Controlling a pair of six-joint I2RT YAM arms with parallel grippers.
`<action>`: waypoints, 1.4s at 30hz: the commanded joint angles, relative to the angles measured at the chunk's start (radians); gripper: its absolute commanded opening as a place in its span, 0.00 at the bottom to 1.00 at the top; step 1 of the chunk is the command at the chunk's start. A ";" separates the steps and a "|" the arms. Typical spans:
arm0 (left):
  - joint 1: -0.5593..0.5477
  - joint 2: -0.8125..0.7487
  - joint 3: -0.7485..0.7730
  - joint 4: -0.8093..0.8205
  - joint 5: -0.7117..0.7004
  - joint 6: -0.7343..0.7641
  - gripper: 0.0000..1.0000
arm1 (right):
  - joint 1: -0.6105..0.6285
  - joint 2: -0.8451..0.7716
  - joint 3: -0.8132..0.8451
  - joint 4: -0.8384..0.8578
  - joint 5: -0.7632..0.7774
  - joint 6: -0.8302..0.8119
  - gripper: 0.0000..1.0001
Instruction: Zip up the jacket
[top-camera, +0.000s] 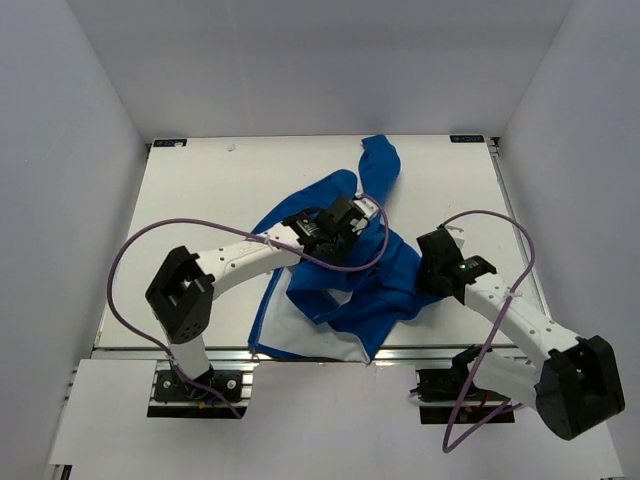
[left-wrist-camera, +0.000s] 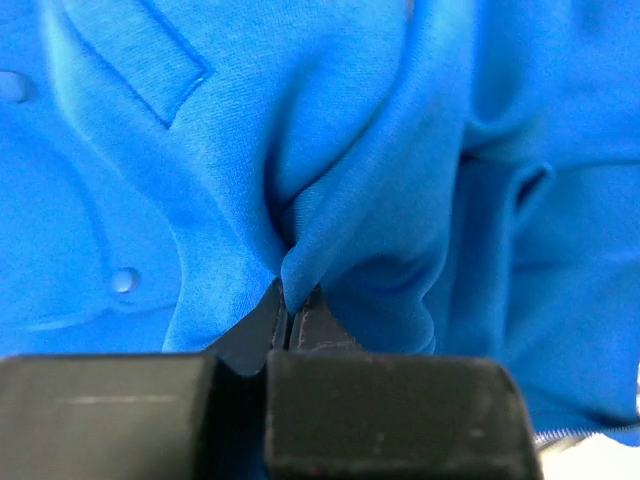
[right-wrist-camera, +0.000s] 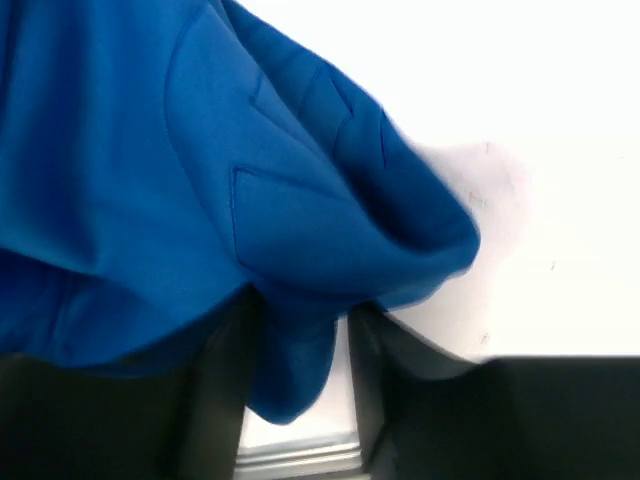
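My left gripper and right gripper should first lift the jacket and spread it toward the table's far edge (top-camera: 315, 145), since the jacket lies bunched over its pale lining (top-camera: 345, 300).
The blue jacket (top-camera: 385, 275) lies crumpled in the middle of the white table (top-camera: 210, 190). One sleeve reaches toward the far edge, and pale lining (top-camera: 310, 335) shows near the front edge. My left gripper (top-camera: 340, 225) is over the top of the heap. In the left wrist view it (left-wrist-camera: 291, 318) is shut on a raised fold of the jacket (left-wrist-camera: 330, 150). My right gripper (top-camera: 432, 262) is at the jacket's right edge. In the right wrist view it (right-wrist-camera: 300, 380) is open, with a hanging fold of the jacket (right-wrist-camera: 150, 180) between its fingers (right-wrist-camera: 215, 400). A strip of the zipper is visible at the lower right of the left wrist view.
White walls enclose the table on the left, far and right sides. Purple cables (top-camera: 130, 250) loop from both arms above the table. The table's metal front rail (right-wrist-camera: 300, 462) shows just below the right gripper. Bare table lies left of the jacket.
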 joint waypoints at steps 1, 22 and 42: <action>0.003 -0.016 0.090 0.008 -0.155 -0.029 0.00 | -0.037 0.017 0.014 0.138 -0.047 -0.073 0.36; 0.004 -0.503 0.345 0.326 -0.193 0.056 0.00 | -0.046 -0.223 0.718 0.297 -0.108 -0.371 0.00; 0.004 -0.343 0.799 0.287 -0.204 -0.018 0.00 | -0.048 -0.014 1.231 0.142 -0.160 -0.376 0.00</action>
